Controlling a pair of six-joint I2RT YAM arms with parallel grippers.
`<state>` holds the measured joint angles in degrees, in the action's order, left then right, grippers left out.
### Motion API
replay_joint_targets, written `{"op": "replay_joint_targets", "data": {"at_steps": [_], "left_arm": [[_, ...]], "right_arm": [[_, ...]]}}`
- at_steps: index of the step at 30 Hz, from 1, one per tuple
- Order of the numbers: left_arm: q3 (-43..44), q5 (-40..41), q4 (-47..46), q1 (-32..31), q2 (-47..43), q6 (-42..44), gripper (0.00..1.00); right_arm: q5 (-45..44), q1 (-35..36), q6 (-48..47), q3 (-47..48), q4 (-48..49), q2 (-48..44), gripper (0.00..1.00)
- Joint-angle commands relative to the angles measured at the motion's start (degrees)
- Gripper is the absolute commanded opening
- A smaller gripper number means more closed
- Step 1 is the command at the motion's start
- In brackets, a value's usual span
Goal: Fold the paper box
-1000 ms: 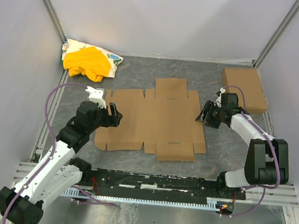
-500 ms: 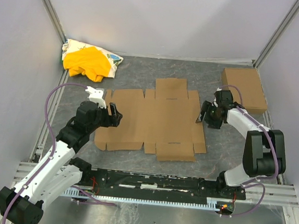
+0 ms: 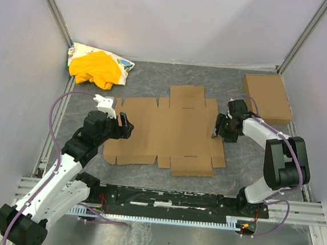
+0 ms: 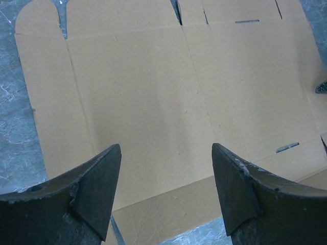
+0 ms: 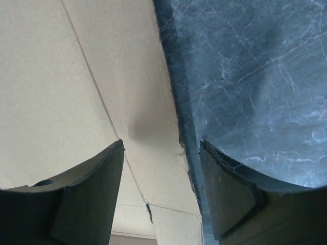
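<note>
My grippers are over the cardboard sheet (image 3: 166,128), which lies lengthwise across, so both should press on it and swing the sheet's end (image 3: 218,157) by my right gripper to the far side before folding.
The paper box (image 3: 171,129) lies as a flat brown cardboard sheet in the middle of the grey table. My left gripper (image 3: 124,125) hovers open over the sheet's left edge. In the left wrist view the cardboard (image 4: 153,92) fills the space beyond the open gripper (image 4: 166,148), and nothing is between the fingers. My right gripper (image 3: 217,130) is open at the sheet's right edge. In the right wrist view that gripper (image 5: 162,144) straddles the edge, one finger over the cardboard (image 5: 76,76) and the other over the bare table (image 5: 255,76).
A small ready-folded brown box (image 3: 267,97) sits at the back right, close behind my right arm. A yellow cloth on a printed bag (image 3: 96,68) lies at the back left corner. Grey walls close in the table on three sides.
My right gripper has moved left toward the sheet's right edge, and its jaws have shifted a little in width. The left arm and the sheet have stayed still.
</note>
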<state>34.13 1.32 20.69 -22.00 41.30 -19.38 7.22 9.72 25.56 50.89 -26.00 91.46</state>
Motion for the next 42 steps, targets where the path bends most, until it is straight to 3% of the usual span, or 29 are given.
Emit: {"op": "replay_joint_targets", "data": {"at_steps": [1,6,12,18,24,30,42], "left_arm": [[1.6,-0.3,-2.3,-0.2,0.7,-0.7,0.79],[6.1,3.2,-5.3,-0.1,6.8,-5.1,0.78],[8.8,0.1,-18.5,-0.2,20.3,-14.9,0.75],[12.2,0.1,-17.6,-0.3,34.6,-22.4,0.61],[9.5,0.1,-23.1,-0.5,41.9,-25.7,0.57],[4.7,0.5,-23.9,-0.9,41.9,-25.5,0.56],[-6.1,0.6,-26.7,-0.9,37.2,-28.1,0.55]], "right_arm": [[-10.5,4.5,-0.7,2.8,-3.6,-5.9,0.69],[-15.6,11.2,-1.2,6.5,-8.7,-11.9,0.69],[-6.5,19.4,5.5,1.2,-4.5,-21.2,0.59],[-4.7,27.3,13.2,-5.4,0.5,-24.2,0.46],[-8.3,41.0,18.6,-6.0,3.4,-22.3,0.38],[-10.8,44.9,22.3,-8.5,3.9,-18.4,0.34],[-16.1,44.1,23.8,-4.5,1.5,-2.9,0.35]]}}
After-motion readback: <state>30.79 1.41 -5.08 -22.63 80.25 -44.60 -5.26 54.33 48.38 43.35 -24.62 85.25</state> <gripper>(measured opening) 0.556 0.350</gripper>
